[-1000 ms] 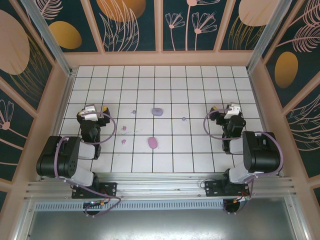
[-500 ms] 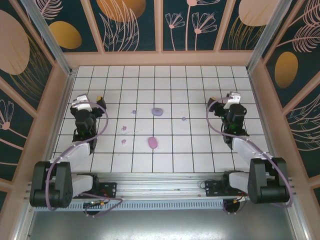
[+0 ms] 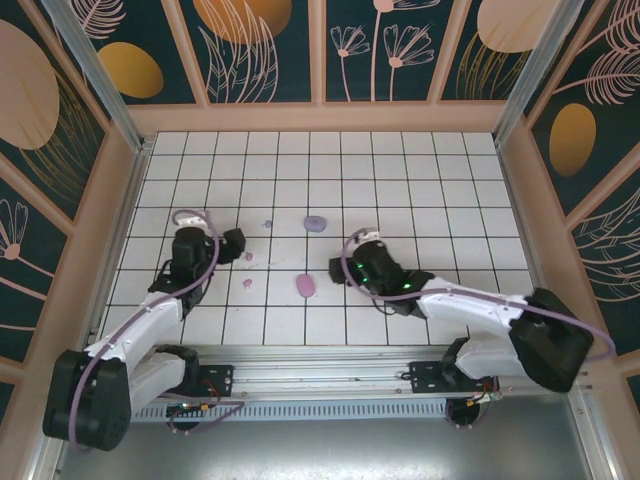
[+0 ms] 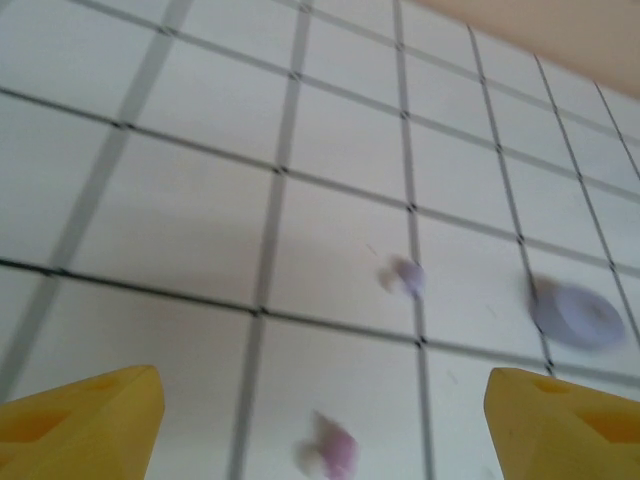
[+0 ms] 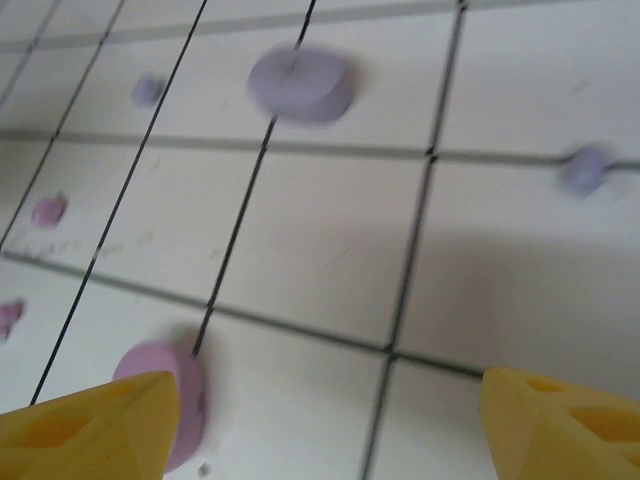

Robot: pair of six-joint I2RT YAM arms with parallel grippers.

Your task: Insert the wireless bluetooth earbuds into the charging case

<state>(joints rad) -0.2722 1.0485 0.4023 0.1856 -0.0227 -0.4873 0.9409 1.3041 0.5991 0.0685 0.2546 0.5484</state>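
Observation:
Next, my right gripper picks up the case and passes it to my left gripper before the earbuds go in, because the pink case (image 3: 305, 286) lies closed by my right gripper.
Two oval cases lie mid-table: a lilac case (image 3: 315, 223) (image 5: 300, 85) (image 4: 578, 315) and a pink case (image 3: 305, 286) (image 5: 165, 400). Tiny pale purple and pink earbuds lie apart on the tiles: three (image 3: 247, 283) left of the cases, and a fourth earbud (image 5: 585, 168) on the right. My left gripper (image 3: 238, 243) (image 4: 325, 425) is open above the tiles, with nothing (image 4: 335, 450) between its yellow fingers (image 4: 80, 420). My right gripper (image 3: 340, 268) (image 5: 325, 425) is open just right of the pink case, whose edge sits behind its left finger (image 5: 90, 430).
The white tiled floor (image 3: 400, 180) is walled by a wooden frame (image 3: 320, 117) on three sides. Both arm bases sit on the metal rail (image 3: 320, 365) at the near edge. Free tiles stretch across the back and far right.
Both arms have swung in from the sides toward the middle. The left gripper has moved sideways beside the left earbuds. The right gripper has moved left to the pink case.

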